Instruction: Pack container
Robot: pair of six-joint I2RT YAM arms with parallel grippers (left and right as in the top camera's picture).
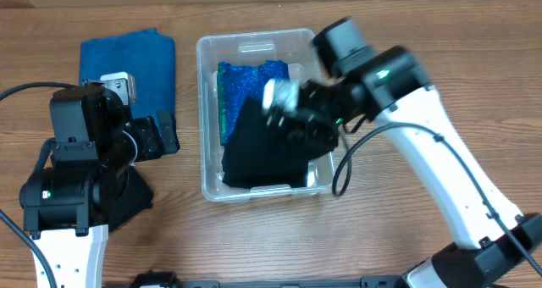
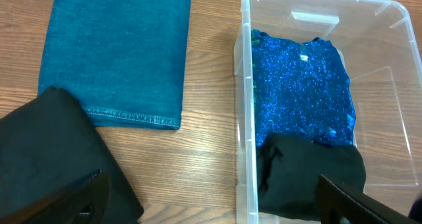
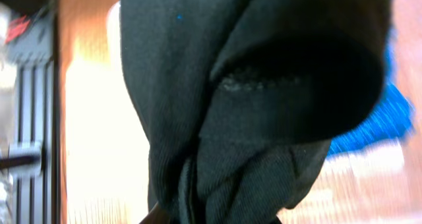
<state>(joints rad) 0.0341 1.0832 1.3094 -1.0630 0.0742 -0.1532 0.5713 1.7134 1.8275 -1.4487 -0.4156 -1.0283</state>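
The robot's right gripper should keep lowering the black cloth (image 1: 254, 142) until it lies next to the sparkly blue cloth, since the black cloth hangs within the container's near half (image 1: 275, 173).
The clear container (image 1: 202, 110) stands at mid table and also shows in the left wrist view (image 2: 243, 105). A sparkly blue cloth (image 1: 246, 78) lies in its far half (image 2: 297, 85). My right gripper (image 1: 296, 123) hangs over the container, shut on a black cloth (image 1: 262, 157) that droops into the near half (image 2: 310, 178). In the right wrist view this black cloth (image 3: 250, 99) fills the frame and hides the jaws (image 3: 211, 216). My left gripper (image 2: 214, 207) is open and empty, left of the container (image 1: 165, 135).
A folded pair of blue jeans (image 1: 127, 63) lies at the back left (image 2: 115, 53). Another black cloth (image 1: 131, 195) lies on the table under my left arm (image 2: 53, 158). The wooden table edge runs along the far side.
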